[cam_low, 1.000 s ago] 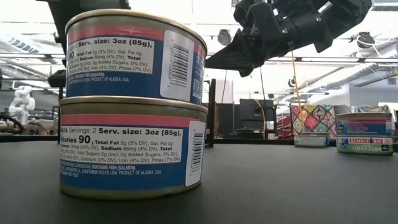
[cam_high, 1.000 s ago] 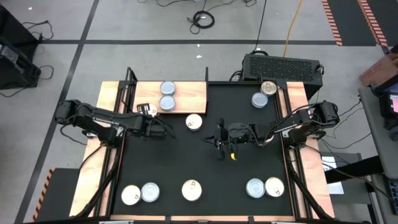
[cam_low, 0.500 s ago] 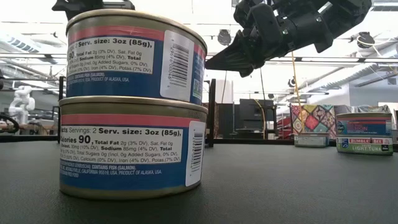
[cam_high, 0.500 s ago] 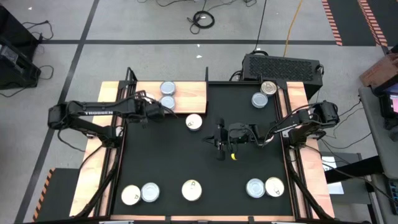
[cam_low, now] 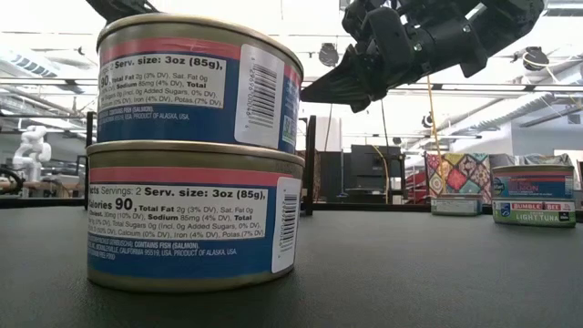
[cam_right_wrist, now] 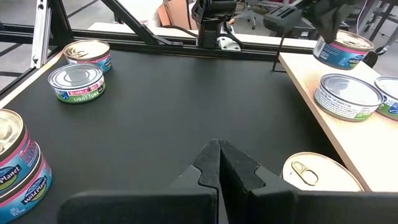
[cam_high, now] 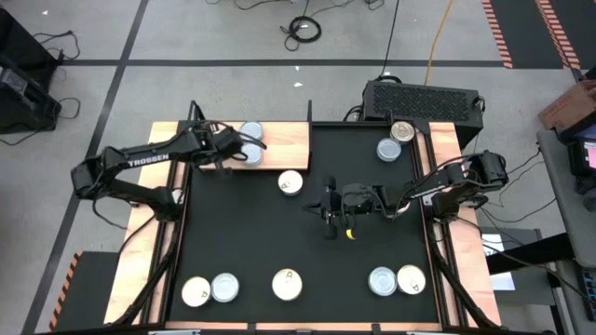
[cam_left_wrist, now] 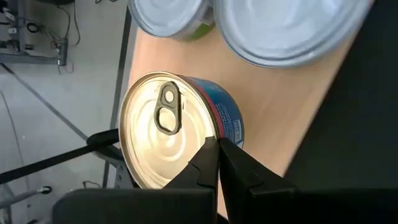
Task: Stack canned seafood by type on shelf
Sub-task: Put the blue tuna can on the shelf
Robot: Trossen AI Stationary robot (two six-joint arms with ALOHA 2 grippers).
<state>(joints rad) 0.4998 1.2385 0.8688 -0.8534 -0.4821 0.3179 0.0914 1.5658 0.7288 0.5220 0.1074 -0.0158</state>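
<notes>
The gold-topped tin (cam_left_wrist: 166, 129) is hanging clear of the two silvery tins. My left gripper should keep lowering it until it sits on the shelf's open end (cam_right_wrist: 313, 69), and then let go.
My left gripper (cam_high: 237, 149) is over the light wood shelf (cam_high: 284, 147) at the table's far left. It is shut on a gold-topped tin with a pull tab and a blue and pink label (cam_left_wrist: 165, 134) (cam_right_wrist: 341, 51). Two silvery tins (cam_left_wrist: 283, 25) (cam_high: 251, 132) stand on the shelf just beyond it. My right gripper (cam_high: 328, 210) (cam_right_wrist: 217, 155) hovers shut over the middle of the black mat. A gold-topped tin (cam_high: 291, 182) (cam_right_wrist: 317, 174) stands on the mat beside it. A stack of two salmon tins (cam_low: 191, 155) stands at the near edge. My left gripper holds the gold-topped tin by its top rim (cam_left_wrist: 208, 140), on the side away from the pull tab, with both fingers close together. The tin hangs tilted over the shelf, clear of the two silvery tins.
More tins stand on the mat: two at the near left (cam_high: 209, 289), two at the near right (cam_high: 396, 279) and two at the far right (cam_high: 396, 140). Wooden side strips and black frame rails (cam_high: 177, 200) border the mat. The mat's middle (cam_high: 279, 233) has free room.
My left gripper has moved from the mat's left side toward the far edge. It now hangs over the shelf beside the two silvery tins. The left arm has swung and stretched out with it. The right arm has kept still.
</notes>
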